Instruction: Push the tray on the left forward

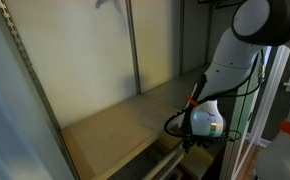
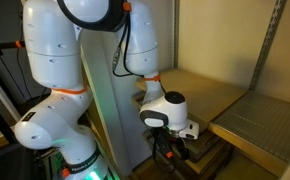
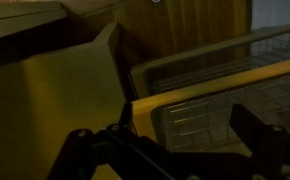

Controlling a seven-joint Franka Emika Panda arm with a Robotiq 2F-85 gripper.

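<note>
My open gripper points down over the wire-mesh tray [image 3: 207, 112]. I should move back and level out low [image 2: 145, 160] in front of the trays before I push forward.
In the wrist view a wire-mesh tray [image 3: 200, 112] with a yellow wooden rim lies just ahead of my gripper [image 3: 170, 135]. The gripper is open and empty, and its dark fingers straddle the tray's near part. Whether they touch it I cannot tell. A second mesh tray [image 3: 220, 55] lies further back. In both exterior views the gripper [image 1: 190, 142] [image 2: 171, 146] hangs low below the front edge of the shelf. A mesh tray [image 2: 270, 118] also shows at the right in an exterior view.
A wooden shelf board [image 1: 120, 125] [image 2: 217, 95] runs to the back wall. A metal shelf upright [image 1: 133, 45] stands at the back and a slotted post [image 1: 30, 70] at the front. A tan panel [image 3: 55, 95] fills the left of the wrist view.
</note>
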